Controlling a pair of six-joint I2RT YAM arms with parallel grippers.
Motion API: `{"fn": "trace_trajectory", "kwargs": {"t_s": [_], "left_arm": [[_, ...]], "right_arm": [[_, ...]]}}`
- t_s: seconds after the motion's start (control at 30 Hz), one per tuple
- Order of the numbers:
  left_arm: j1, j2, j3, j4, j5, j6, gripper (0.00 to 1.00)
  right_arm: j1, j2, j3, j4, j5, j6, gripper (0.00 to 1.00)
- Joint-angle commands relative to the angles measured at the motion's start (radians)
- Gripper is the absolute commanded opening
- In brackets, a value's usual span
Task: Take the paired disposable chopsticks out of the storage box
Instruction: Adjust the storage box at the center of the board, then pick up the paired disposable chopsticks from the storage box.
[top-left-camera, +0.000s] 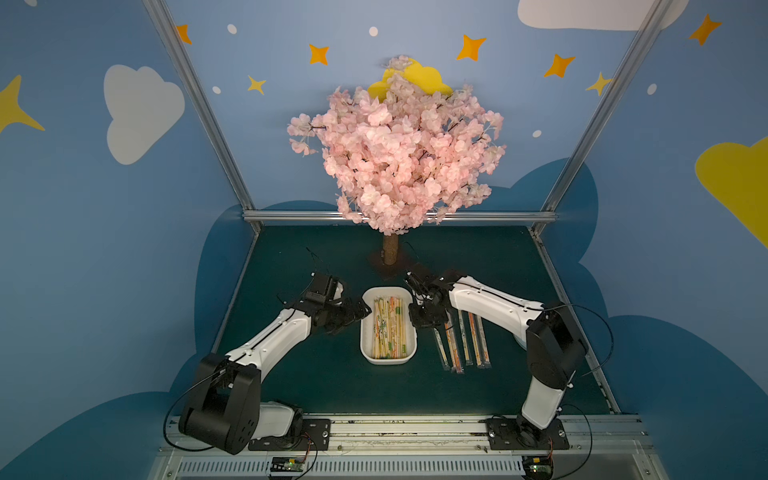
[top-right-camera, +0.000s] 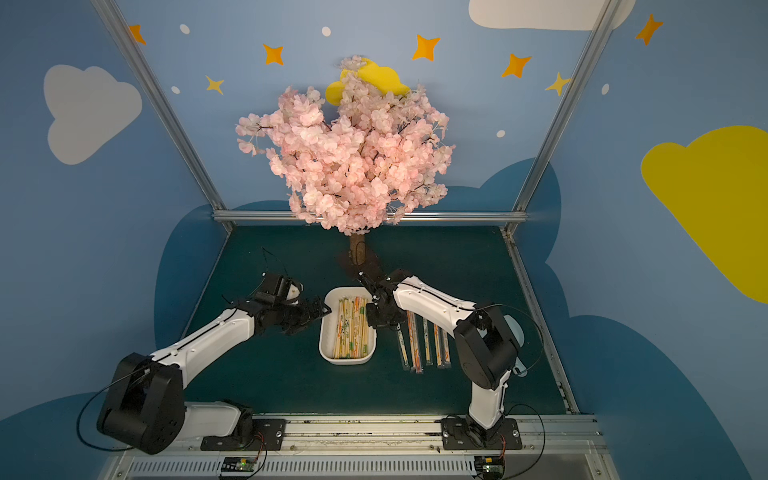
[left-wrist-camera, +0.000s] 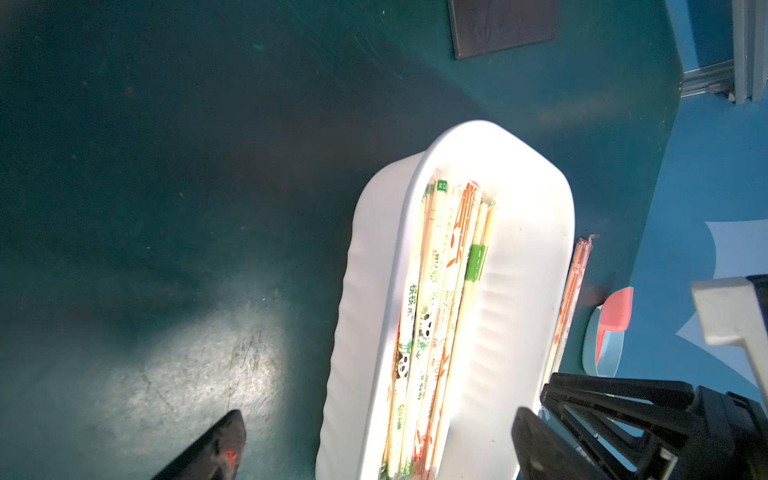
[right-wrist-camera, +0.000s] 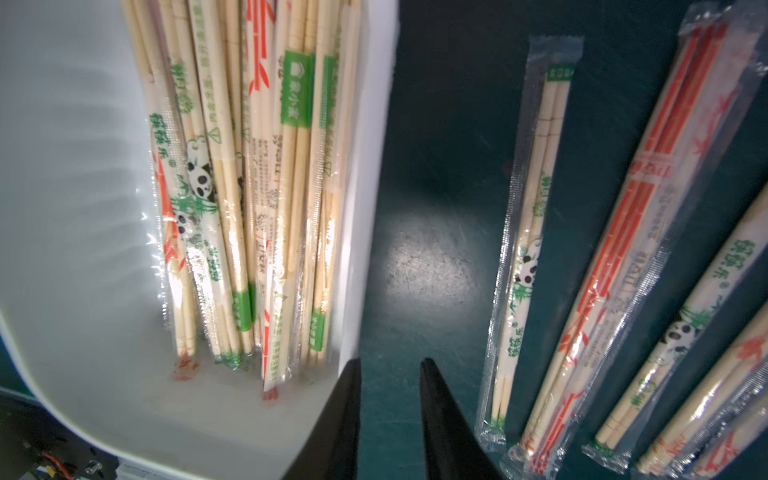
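Observation:
My right gripper needs to lift over the storage box's side (right-wrist-camera: 368, 192), which blocks it from the chopsticks inside, and come down on the top green-banded pair (right-wrist-camera: 296, 89).
The storage box (top-left-camera: 365, 349) (top-right-camera: 325, 349) is a white tray in the middle of the dark green mat, and it holds several paired disposable chopsticks (top-left-camera: 388, 328) (right-wrist-camera: 249, 187) in clear sleeves. More sleeved pairs (top-left-camera: 461, 345) (right-wrist-camera: 528, 232) lie side by side on the mat to its right. My left gripper (top-left-camera: 361, 311) (left-wrist-camera: 379, 415) stands wide open at the box's far left rim, with nothing in it. My right gripper (top-left-camera: 420, 326) (right-wrist-camera: 390, 363) hangs over bare mat between the box's right wall (right-wrist-camera: 365, 208) and the nearest laid-out pair, its jaws a little apart with nothing between them.
A pink blossom tree (top-left-camera: 399, 149) stands on a dark base plate (left-wrist-camera: 503, 25) just behind the box. A light-blue item with a pink part (left-wrist-camera: 606, 336) lies at the right, past the laid-out pairs. Metal frame rails edge the mat.

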Motion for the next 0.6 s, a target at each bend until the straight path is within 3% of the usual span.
{"fn": "trace_trajectory", "kwargs": {"t_s": [0.0, 0.17, 0.57], "left_arm": [[0.013, -0.015, -0.010, -0.011, 0.000, 0.036, 1.00], [0.028, -0.014, -0.021, -0.012, 0.004, 0.044, 1.00], [0.102, -0.010, -0.040, -0.004, 0.018, 0.043, 1.00]], "right_arm": [[0.001, -0.079, 0.005, -0.007, 0.027, 0.039, 0.28], [0.017, -0.076, 0.064, 0.019, -0.026, 0.038, 0.29], [0.099, 0.183, 0.282, -0.018, -0.039, 0.015, 0.29]]}}
